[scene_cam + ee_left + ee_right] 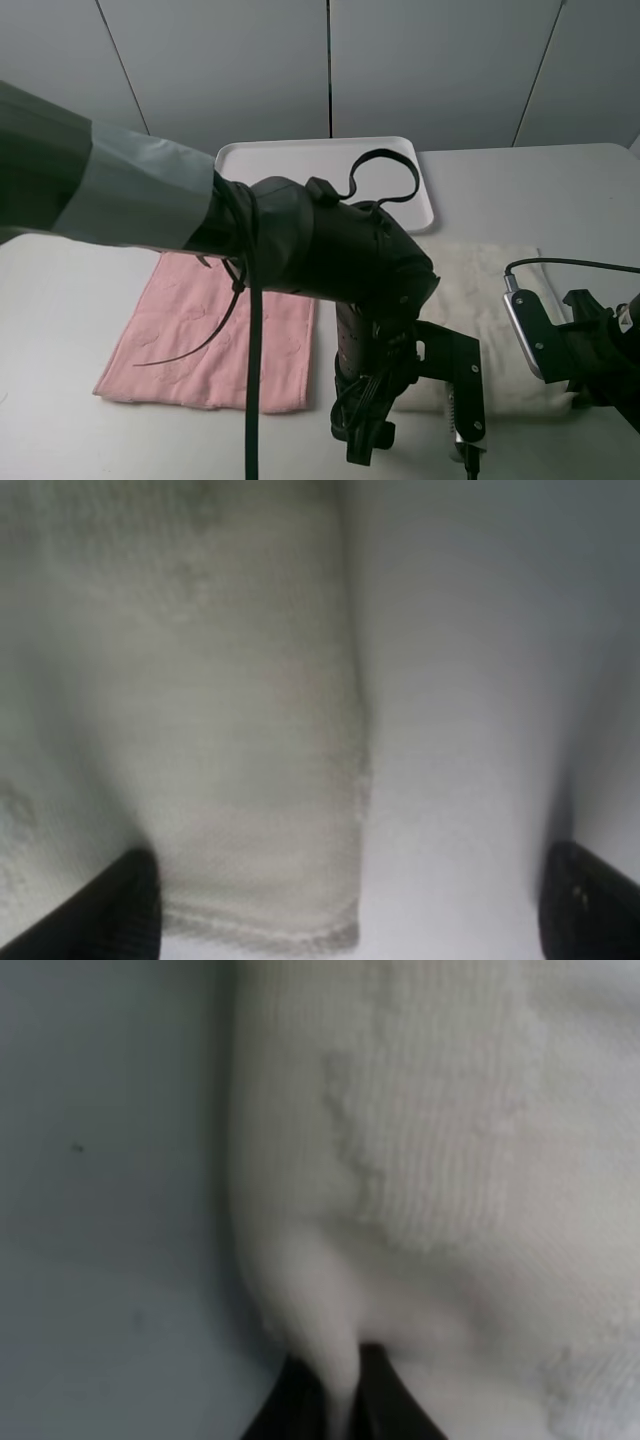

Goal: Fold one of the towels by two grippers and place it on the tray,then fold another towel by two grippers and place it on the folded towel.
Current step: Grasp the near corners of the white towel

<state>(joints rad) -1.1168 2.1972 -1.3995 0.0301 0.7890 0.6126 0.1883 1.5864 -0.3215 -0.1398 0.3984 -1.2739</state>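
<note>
I expect the cream towel [485,310] to fold over and its far half to stay in place when I carry its near corners forward, because the towel's far edge [485,247] lies flat.
The cream-white towel [480,290] lies flat right of centre, and the pink towel [215,335] lies flat to its left. Behind both sits the white tray [300,160], with nothing showing in it. My left gripper [418,445] hangs open over the cream towel's near left corner. In the left wrist view its fingers [120,905] stand wide apart, with that corner of the cream towel [260,810] between them. My right gripper [578,385] is at the towel's near right corner. The right wrist view shows that gripper [335,1405] shut on a pinched ridge of the cream towel [440,1160].
My left arm, wrapped in grey tape [130,195], reaches across the view and hides part of the tray and of the towels. A loose black cable [250,360] hangs from it over the pink towel. Grey wall panels stand behind the white table [560,190].
</note>
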